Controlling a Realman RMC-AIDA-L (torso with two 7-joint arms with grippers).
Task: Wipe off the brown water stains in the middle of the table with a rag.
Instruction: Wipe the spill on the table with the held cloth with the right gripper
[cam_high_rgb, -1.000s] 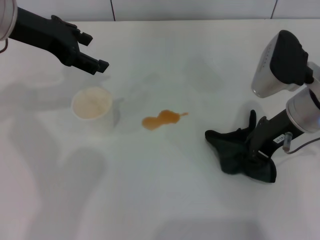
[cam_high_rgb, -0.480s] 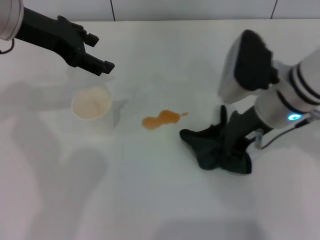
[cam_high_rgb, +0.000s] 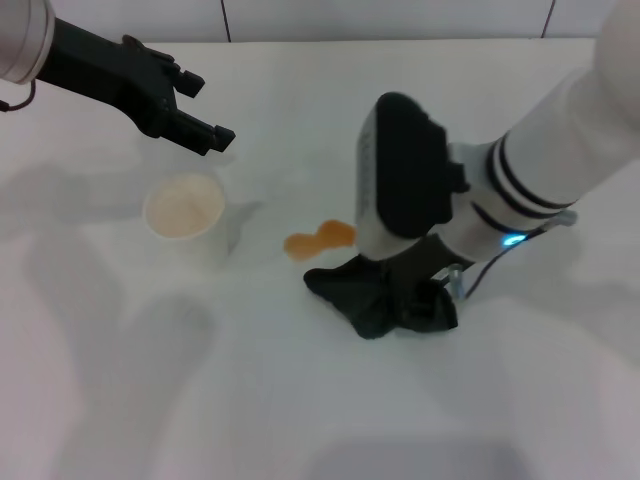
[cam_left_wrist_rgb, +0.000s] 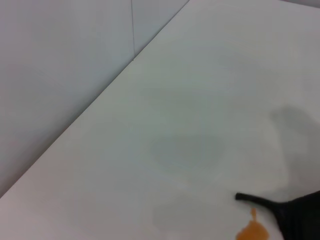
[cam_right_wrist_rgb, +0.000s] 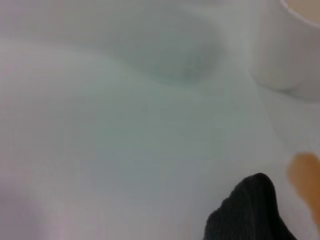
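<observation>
My right gripper has the rag (cam_high_rgb: 362, 300) resting in front of the brown water stains, so it should swing the rag over their end (cam_high_rgb: 299, 246) near the cup and wipe back.
The brown water stains (cam_high_rgb: 318, 239) lie mid-table as an orange-brown puddle, its right end covered by my right arm. The dark rag (cam_high_rgb: 365, 298) is bunched on the table (cam_high_rgb: 300, 400) just right of and in front of the puddle, almost touching it. My right gripper (cam_high_rgb: 425, 285) is shut on the rag, its fingers mostly hidden under the wrist. My left gripper (cam_high_rgb: 213, 108) hovers open and empty at the far left, above the cup. The left wrist view shows the stains (cam_left_wrist_rgb: 252, 231) and a tip of the rag (cam_left_wrist_rgb: 295, 216). The right wrist view shows the rag (cam_right_wrist_rgb: 250, 212) beside the stains (cam_right_wrist_rgb: 305, 175).
A cream-white cup (cam_high_rgb: 183, 210) stands left of the puddle, also seen as the cup (cam_right_wrist_rgb: 295, 45) in the right wrist view. The table's far edge meets a tiled wall (cam_high_rgb: 380, 18). Bare tabletop lies in front.
My right arm has dragged the rag leftward across the table, from the right side to right beside the puddle. The left gripper drifted slightly right.
</observation>
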